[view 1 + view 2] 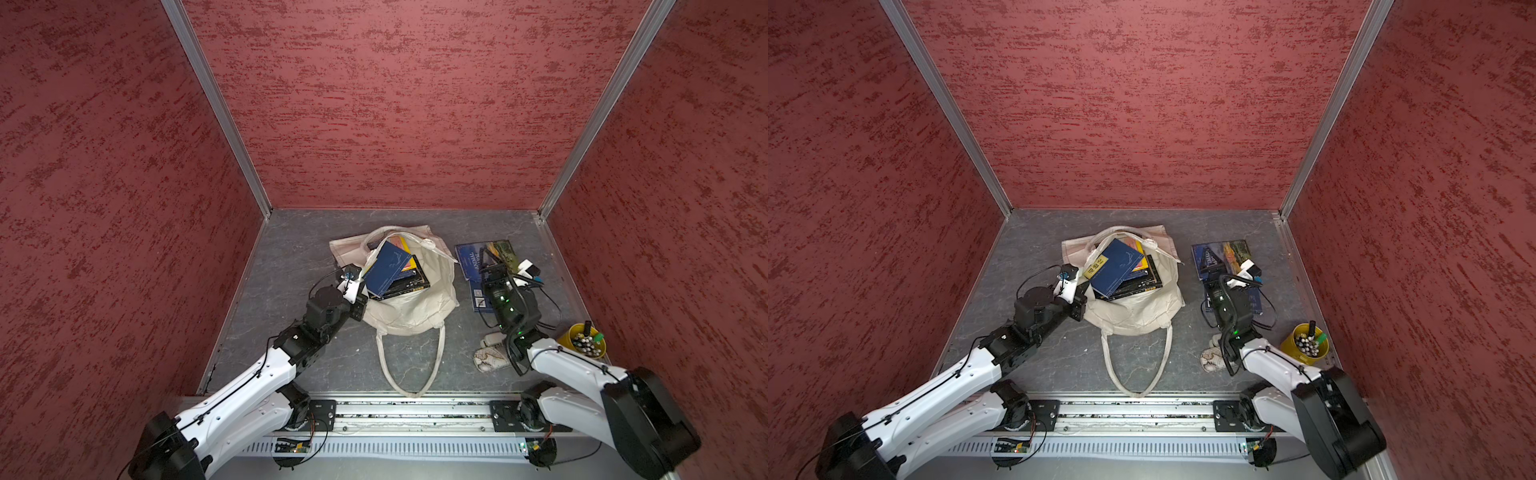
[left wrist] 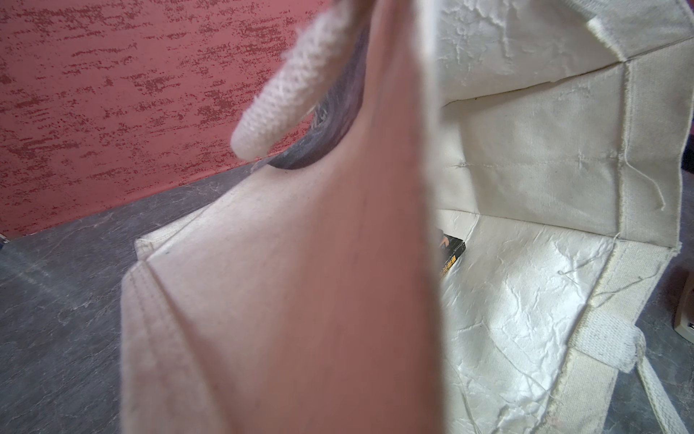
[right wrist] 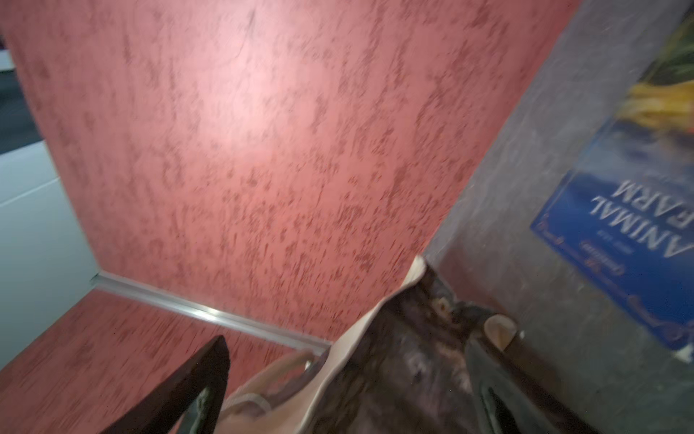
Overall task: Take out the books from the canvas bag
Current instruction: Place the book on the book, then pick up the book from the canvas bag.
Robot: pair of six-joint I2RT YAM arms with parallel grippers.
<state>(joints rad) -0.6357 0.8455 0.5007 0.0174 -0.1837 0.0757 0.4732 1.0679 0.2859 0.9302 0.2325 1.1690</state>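
My right gripper should move over to the bag next and reach in until it closes on the dark blue book's near corner [image 1: 1109,293], as that book [image 1: 1117,266] lies on top in the opening of the bag.
The cream canvas bag [image 1: 419,307] [image 1: 1133,311] lies mid-table with its mouth held open. Inside lies a stack of books: a dark blue one [image 1: 388,266] [image 1: 1117,266] on top, a yellow one [image 1: 405,243] and a black one [image 1: 413,282] under it. My left gripper [image 1: 364,297] [image 1: 1081,301] is shut on the bag's left rim; its fingers are hidden behind fabric [image 2: 300,300] in the left wrist view, where a black book corner [image 2: 452,251] shows inside. My right gripper [image 1: 492,259] [image 3: 356,349] hangs open over a blue book [image 1: 471,255] [image 3: 631,233] lying right of the bag.
A yellow cup of pens [image 1: 584,338] and a white patterned pouch [image 1: 490,357] sit near the right arm. The bag's handle loop [image 1: 411,365] trails toward the front rail. Red walls close in the back and both sides.
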